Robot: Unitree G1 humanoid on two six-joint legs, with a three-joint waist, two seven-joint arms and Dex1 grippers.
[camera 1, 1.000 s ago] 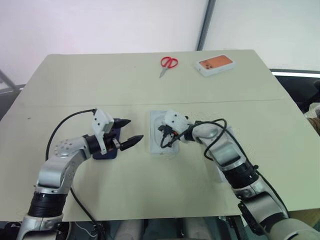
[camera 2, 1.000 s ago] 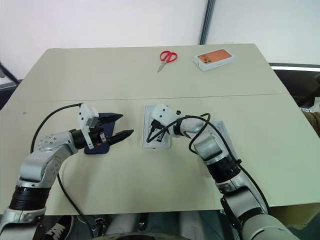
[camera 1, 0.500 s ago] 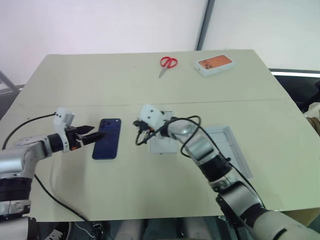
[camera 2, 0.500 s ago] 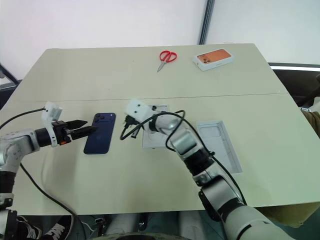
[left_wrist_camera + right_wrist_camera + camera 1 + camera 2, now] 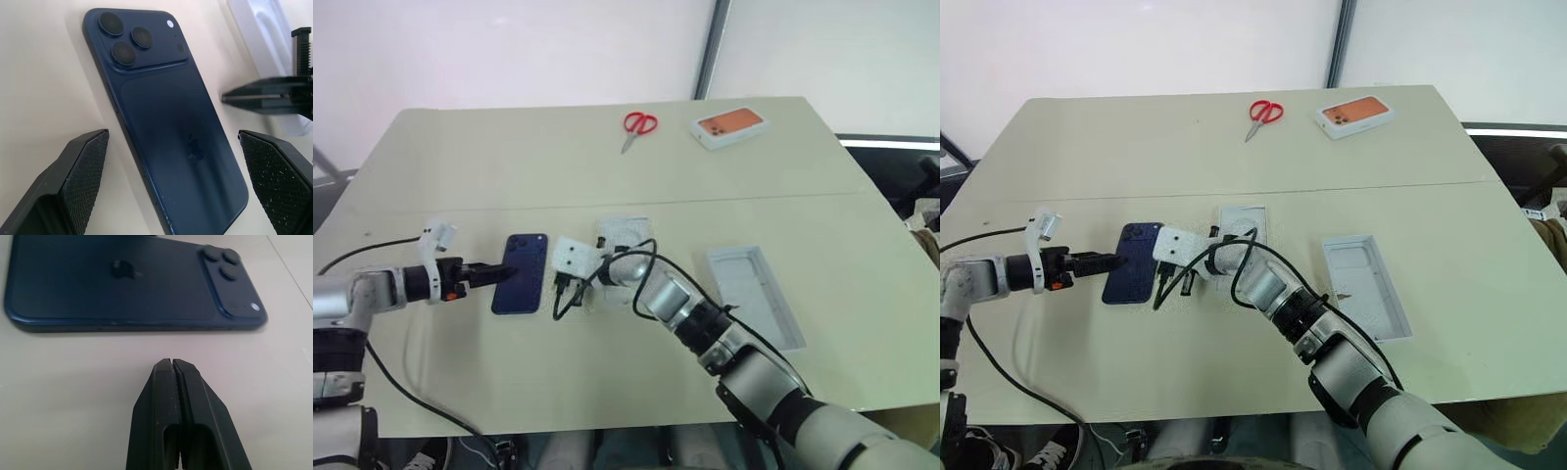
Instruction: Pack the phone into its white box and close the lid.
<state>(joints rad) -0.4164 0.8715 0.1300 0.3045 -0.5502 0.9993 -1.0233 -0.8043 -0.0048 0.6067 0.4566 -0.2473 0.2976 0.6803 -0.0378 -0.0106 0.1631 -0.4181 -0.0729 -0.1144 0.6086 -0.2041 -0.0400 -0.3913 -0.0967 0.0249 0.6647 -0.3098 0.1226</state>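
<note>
A rounded hollow can be seen inside the white box's rim, so I should expect an empty bed along the box's length when I bring the phone over.
The dark navy phone lies flat, back up, left of the table's middle. My left gripper is open and low at its left edge, and in the left wrist view its fingers straddle the phone without touching it. My right gripper is shut and empty, just off the phone's right edge, with the phone close ahead of its tips. The white box sits right of the phone, partly behind my right arm. The lid lies open side up, further right.
Red scissors and a box with an orange top lie at the far edge of the table. My right forearm and its cable cross the table between the white box and the near edge.
Both arms swung left. My left gripper drew back off the phone to its left edge. My right gripper left the white box for the phone's right edge, uncovering the lid.
</note>
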